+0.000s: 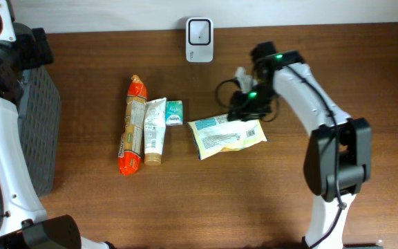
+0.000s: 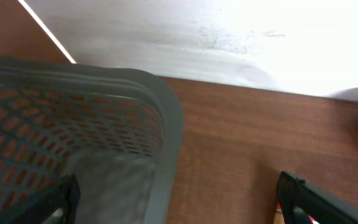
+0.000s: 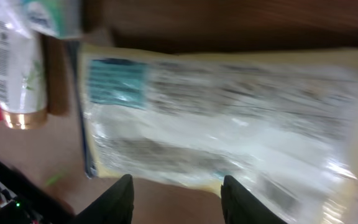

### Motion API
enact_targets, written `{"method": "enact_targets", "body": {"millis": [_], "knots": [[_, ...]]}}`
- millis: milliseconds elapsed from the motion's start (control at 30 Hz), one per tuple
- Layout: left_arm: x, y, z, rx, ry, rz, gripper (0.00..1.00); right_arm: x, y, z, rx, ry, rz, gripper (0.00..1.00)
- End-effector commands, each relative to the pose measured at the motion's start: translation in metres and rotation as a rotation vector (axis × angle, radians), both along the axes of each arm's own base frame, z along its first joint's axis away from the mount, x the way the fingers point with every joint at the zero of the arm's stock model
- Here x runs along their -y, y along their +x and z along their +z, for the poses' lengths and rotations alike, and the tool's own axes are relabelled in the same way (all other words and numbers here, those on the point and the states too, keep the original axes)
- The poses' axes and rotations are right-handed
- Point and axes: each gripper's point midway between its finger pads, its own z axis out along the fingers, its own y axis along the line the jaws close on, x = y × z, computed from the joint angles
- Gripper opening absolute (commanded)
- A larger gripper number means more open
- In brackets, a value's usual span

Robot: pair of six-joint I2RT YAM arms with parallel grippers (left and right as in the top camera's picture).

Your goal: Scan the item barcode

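Note:
The pouch's barcode (image 1: 251, 133) is on the end of the pouch close to my right gripper. Next, I turn the pouch around and take hold of its teal label end (image 1: 204, 124) before I scan.
A yellow-and-white printed pouch (image 1: 225, 136) lies flat on the wooden table, right of centre. My right gripper (image 1: 243, 104) hangs over its far right edge. In the right wrist view the blurred pouch (image 3: 229, 118) fills most of the frame. The right gripper (image 3: 178, 199) is open, and bare table shows between its dark fingertips (image 3: 120, 198), just short of the pouch's edge. A barcode can be made out. A white scanner (image 1: 199, 39) stands at the table's back edge. My left gripper (image 2: 182, 205) is wide open over the basket rim, holding nothing.
A grey mesh basket (image 1: 39, 131) sits at the far left, and its rim (image 2: 166, 124) shows in the left wrist view. Left of the pouch lie an orange packet (image 1: 134, 124), a white tube (image 1: 155, 130) and a small teal box (image 1: 175, 112).

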Motion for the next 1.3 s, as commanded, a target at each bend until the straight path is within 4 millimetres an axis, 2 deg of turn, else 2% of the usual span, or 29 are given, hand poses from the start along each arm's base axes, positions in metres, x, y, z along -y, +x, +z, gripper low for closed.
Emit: {"method": "enact_targets", "body": {"millis": [0,33,100,133,200,367,433,500,533,667,767,800,833,867,933,967,1033,1067,1100,1133,1167,1200,1267], "knots": [[0.001,-0.003,0.014,0.03,0.019,-0.01,0.99,-0.07,-0.014,0.009,0.068,-0.012,0.06,0.45],[0.001,-0.003,0.014,0.03,0.019,-0.01,0.99,-0.104,-0.027,0.004,0.097,-0.037,0.094,0.45],[0.001,-0.003,0.014,0.03,0.019,-0.01,0.99,-0.143,-0.062,-0.013,0.059,-0.071,0.146,0.46],[0.001,-0.003,0.014,0.03,0.019,-0.01,0.99,-0.147,-0.072,-0.024,0.043,-0.12,0.142,0.45],[0.001,-0.003,0.014,0.03,0.019,-0.01,0.99,-0.139,-0.08,-0.035,0.022,-0.189,0.118,0.45],[0.001,-0.003,0.014,0.03,0.019,-0.01,0.99,-0.074,-0.093,-0.046,-0.094,-0.407,0.074,0.45],[0.001,-0.003,0.014,0.03,0.019,-0.01,0.99,-0.042,-0.092,-0.049,-0.138,-0.483,0.034,0.45],[0.001,-0.003,0.014,0.03,0.019,-0.01,0.99,0.011,-0.079,-0.046,-0.178,-0.59,-0.051,0.45],[0.001,-0.003,0.014,0.03,0.019,-0.01,0.99,0.03,-0.072,-0.045,-0.18,-0.626,-0.084,0.45],[0.001,-0.003,0.014,0.03,0.019,-0.01,0.99,0.126,-0.042,-0.045,-0.234,-0.656,-0.32,0.45],[0.001,-0.003,0.014,0.03,0.019,-0.01,0.99,0.169,-0.026,-0.048,-0.235,-0.606,-0.44,0.46],[0.001,-0.003,0.014,0.03,0.019,-0.009,0.99,0.173,-0.017,-0.05,-0.228,-0.507,-0.46,0.46],[0.001,-0.003,0.014,0.03,0.019,-0.01,0.99,0.168,-0.007,-0.05,-0.213,-0.39,-0.465,0.47],[0.001,-0.003,0.014,0.03,0.019,-0.01,0.99,0.159,0.006,-0.045,-0.188,-0.232,-0.472,0.55],[0.001,-0.003,0.014,0.03,0.019,-0.01,0.99,0.146,0.023,-0.024,-0.13,0.008,-0.459,0.63],[0.001,-0.003,0.014,0.03,0.019,-0.01,0.99,0.152,0.028,-0.01,-0.091,0.047,-0.475,0.64],[0.001,-0.003,0.014,0.03,0.019,-0.01,0.99,0.164,0.032,0.039,0.044,0.11,-0.477,0.67],[0.001,-0.003,0.014,0.03,0.019,-0.01,0.99,0.169,0.023,0.07,0.1,0.1,-0.488,0.73],[0.001,-0.003,0.014,0.03,0.019,-0.01,0.99,0.169,0.002,0.092,0.127,0.066,-0.494,0.88],[0.001,-0.003,0.014,0.03,0.019,-0.01,0.99,0.167,-0.009,0.096,0.14,0.071,-0.515,0.93],[0.001,-0.003,0.014,0.03,0.019,-0.01,0.99,0.164,-0.021,0.092,0.173,0.08,-0.551,0.98],[0.001,-0.003,0.014,0.03,0.019,-0.01,0.99,0.16,-0.031,0.08,0.206,0.113,-0.604,0.99],[0.001,-0.003,0.014,0.03,0.019,-0.01,0.99,0.148,-0.04,0.052,0.244,0.201,-0.662,0.99]]}}
